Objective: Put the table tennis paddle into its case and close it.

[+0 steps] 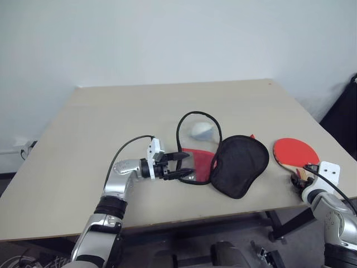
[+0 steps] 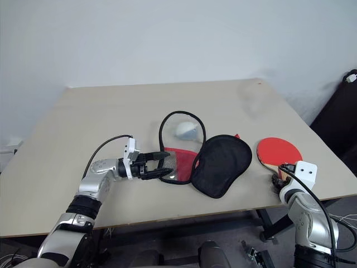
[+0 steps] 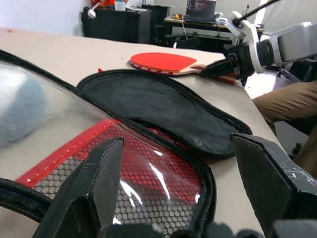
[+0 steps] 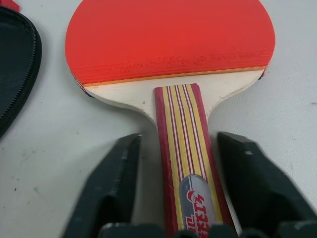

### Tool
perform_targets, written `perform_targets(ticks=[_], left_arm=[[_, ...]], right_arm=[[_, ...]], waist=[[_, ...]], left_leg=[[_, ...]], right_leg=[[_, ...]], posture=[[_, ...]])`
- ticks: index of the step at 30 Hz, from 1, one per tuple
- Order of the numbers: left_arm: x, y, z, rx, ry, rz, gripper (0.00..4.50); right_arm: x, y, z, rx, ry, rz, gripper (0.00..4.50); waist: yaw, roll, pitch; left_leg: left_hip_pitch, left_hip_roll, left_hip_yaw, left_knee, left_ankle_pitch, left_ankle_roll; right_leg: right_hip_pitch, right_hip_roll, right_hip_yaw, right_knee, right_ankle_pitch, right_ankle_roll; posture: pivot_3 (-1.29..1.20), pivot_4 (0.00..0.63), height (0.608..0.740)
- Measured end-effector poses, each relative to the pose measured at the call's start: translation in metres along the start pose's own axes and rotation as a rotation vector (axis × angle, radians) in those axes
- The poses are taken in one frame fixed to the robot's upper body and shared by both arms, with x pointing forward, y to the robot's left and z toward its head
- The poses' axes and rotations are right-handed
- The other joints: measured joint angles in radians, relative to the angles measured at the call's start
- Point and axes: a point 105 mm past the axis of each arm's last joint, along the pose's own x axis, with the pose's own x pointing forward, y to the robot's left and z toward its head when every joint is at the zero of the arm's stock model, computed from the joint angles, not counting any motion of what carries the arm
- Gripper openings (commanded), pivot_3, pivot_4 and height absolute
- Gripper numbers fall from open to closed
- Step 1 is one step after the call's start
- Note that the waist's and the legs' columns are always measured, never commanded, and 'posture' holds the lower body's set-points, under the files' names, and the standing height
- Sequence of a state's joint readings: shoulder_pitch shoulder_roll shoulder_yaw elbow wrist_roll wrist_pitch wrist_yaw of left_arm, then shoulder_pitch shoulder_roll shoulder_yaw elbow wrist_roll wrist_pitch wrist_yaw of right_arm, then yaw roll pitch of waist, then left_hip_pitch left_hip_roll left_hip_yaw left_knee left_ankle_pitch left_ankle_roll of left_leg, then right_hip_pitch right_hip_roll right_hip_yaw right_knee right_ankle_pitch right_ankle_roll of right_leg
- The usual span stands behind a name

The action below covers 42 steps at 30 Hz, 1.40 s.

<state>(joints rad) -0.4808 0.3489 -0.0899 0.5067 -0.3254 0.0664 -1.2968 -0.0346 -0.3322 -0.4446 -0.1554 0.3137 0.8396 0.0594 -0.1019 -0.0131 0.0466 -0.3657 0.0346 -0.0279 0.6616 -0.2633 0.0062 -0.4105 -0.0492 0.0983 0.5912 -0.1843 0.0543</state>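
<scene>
I see the grey-white lump (image 1: 202, 131) through the clear window above the red mesh (image 1: 204, 163), so the lump will stay behind when I fold the window half over.
The table tennis paddle (image 1: 294, 152) lies flat near the table's right front corner, red face up, with its striped handle (image 4: 185, 148) pointing toward me. My right gripper (image 4: 179, 141) stands open astride the handle, a finger on each side with a gap on both. The case (image 1: 240, 164) lies unzipped and spread in the middle of the table. Its black half is on the right, and its clear window half with red mesh (image 1: 198, 159) is on the left. My left gripper (image 1: 183, 165) is open and points right, at the near rim of the window half.
A small grey-white lump (image 1: 202, 130) shows through the clear window. The table's front edge (image 1: 167, 223) runs close below both grippers, and its right edge is just past the paddle. A person's leg in tan trousers (image 3: 287, 104) is beyond the table's right side.
</scene>
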Motion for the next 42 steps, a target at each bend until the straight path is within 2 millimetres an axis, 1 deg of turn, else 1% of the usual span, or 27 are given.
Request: perform_targets(ticks=[1, 2, 13, 17, 21, 26, 28, 32, 34, 36, 38, 42], left_arm=[[0.001, 0.0, 0.0, 0.0, 0.002, -0.003, 3.64], [0.001, -0.001, -0.001, 0.0, 0.003, -0.004, 3.64], [0.001, 0.0, -0.001, 0.002, 0.005, 0.004, 3.64], [0.003, 0.0, -0.001, 0.007, 0.004, 0.003, 3.64], [0.004, -0.001, -0.001, 0.011, 0.003, 0.0, 3.64], [0.006, -0.001, -0.001, 0.013, 0.0, -0.001, 3.64], [0.007, -0.002, -0.001, 0.013, -0.003, -0.003, 3.64], [0.008, -0.002, -0.001, 0.014, -0.004, -0.004, 3.64], [0.009, -0.003, -0.001, 0.015, -0.004, -0.005, 3.64], [0.008, -0.002, -0.001, 0.016, -0.004, -0.005, 3.64], [0.008, -0.002, -0.001, 0.016, -0.004, -0.005, 3.64], [0.008, -0.002, -0.002, 0.017, -0.003, -0.005, 3.64]], right_arm=[[0.001, 0.001, 0.0, 0.0, -0.002, 0.002, 1.29], [0.001, 0.001, 0.0, 0.001, -0.002, 0.003, 1.18], [0.001, 0.002, 0.0, -0.002, -0.003, -0.005, 1.18], [0.002, 0.008, 0.003, 0.018, -0.011, -0.014, 1.18], [0.001, 0.014, 0.012, 0.022, -0.032, -0.018, 1.18], [-0.007, 0.021, 0.039, 0.011, -0.121, -0.009, 1.18], [-0.012, 0.025, 0.048, 0.004, -0.153, 0.003, 1.18], [-0.023, 0.042, 0.067, 0.004, -0.208, 0.078, 1.18], [-0.029, 0.053, 0.071, 0.001, -0.21, 0.129, 1.18], [-0.034, 0.065, 0.068, 0.013, -0.185, 0.187, 1.18], [-0.039, 0.081, 0.061, 0.034, -0.135, 0.258, 1.18], [-0.048, 0.105, 0.053, 0.086, -0.068, 0.372, 1.18]], waist=[[0.0, 0.0, 0.0], [0.0, 0.0, 0.0], [-0.001, 0.0, 0.0], [-0.001, 0.002, 0.001], [0.001, 0.004, 0.002], [0.002, 0.007, 0.002], [0.002, 0.007, 0.002], [0.001, 0.007, 0.002], [0.002, 0.007, 0.002], [0.002, 0.007, 0.002], [0.002, 0.008, 0.002], [0.002, 0.008, 0.002]], left_leg=[[0.0, 0.0, 0.0, 0.0, 0.0, 0.0], [0.0, 0.0, 0.0, 0.0, 0.0, 0.0], [0.0, 0.0, 0.0, 0.0, 0.0, 0.0], [0.0, 0.0, 0.0, -0.001, 0.0, 0.0], [-0.001, 0.0, 0.0, -0.002, 0.0, 0.0], [-0.012, 0.0, -0.001, -0.001, 0.0, 0.0], [-0.013, 0.0, -0.001, -0.002, 0.0, 0.001], [-0.012, 0.0, -0.001, -0.001, 0.0, 0.001], [-0.012, 0.0, -0.001, -0.001, 0.0, 0.001], [-0.012, 0.0, -0.001, -0.001, 0.0, 0.001], [-0.012, 0.0, -0.001, 0.0, 0.0, 0.001], [-0.012, 0.0, -0.001, 0.0, 0.0, 0.001]], right_leg=[[0.0, 0.0, 0.0, 0.0, 0.0, 0.0], [0.0, 0.0, 0.0, 0.0, 0.0, 0.0], [0.0, 0.0, 0.0, 0.0, 0.0, 0.0], [-0.001, 0.0, 0.0, 0.0, 0.0, 0.0], [-0.002, 0.0, 0.0, 0.0, 0.0, 0.0], [-0.011, 0.0, 0.0, 0.001, 0.0, 0.0], [-0.012, 0.0, 0.0, 0.001, 0.001, 0.002], [-0.012, 0.0, 0.0, 0.001, 0.001, 0.001], [-0.012, 0.0, 0.0, 0.002, 0.001, 0.001], [-0.012, 0.0, 0.0, 0.003, 0.001, 0.001], [-0.012, 0.0, 0.0, 0.003, 0.001, 0.001], [-0.012, 0.0, 0.0, 0.003, 0.001, 0.001]], posture=[[0.0, 0.0, 0.74], [0.0, 0.0, 0.74], [0.0, 0.0, 0.74], [0.0, 0.0, 0.74], [0.0, 0.0, 0.74], [0.0, 0.0, 0.74], [0.0, 0.0, 0.74], [0.0, 0.0, 0.74], [0.0, 0.0, 0.74], [0.0, 0.0, 0.74], [0.0, 0.0, 0.74], [0.0, 0.0, 0.74]])
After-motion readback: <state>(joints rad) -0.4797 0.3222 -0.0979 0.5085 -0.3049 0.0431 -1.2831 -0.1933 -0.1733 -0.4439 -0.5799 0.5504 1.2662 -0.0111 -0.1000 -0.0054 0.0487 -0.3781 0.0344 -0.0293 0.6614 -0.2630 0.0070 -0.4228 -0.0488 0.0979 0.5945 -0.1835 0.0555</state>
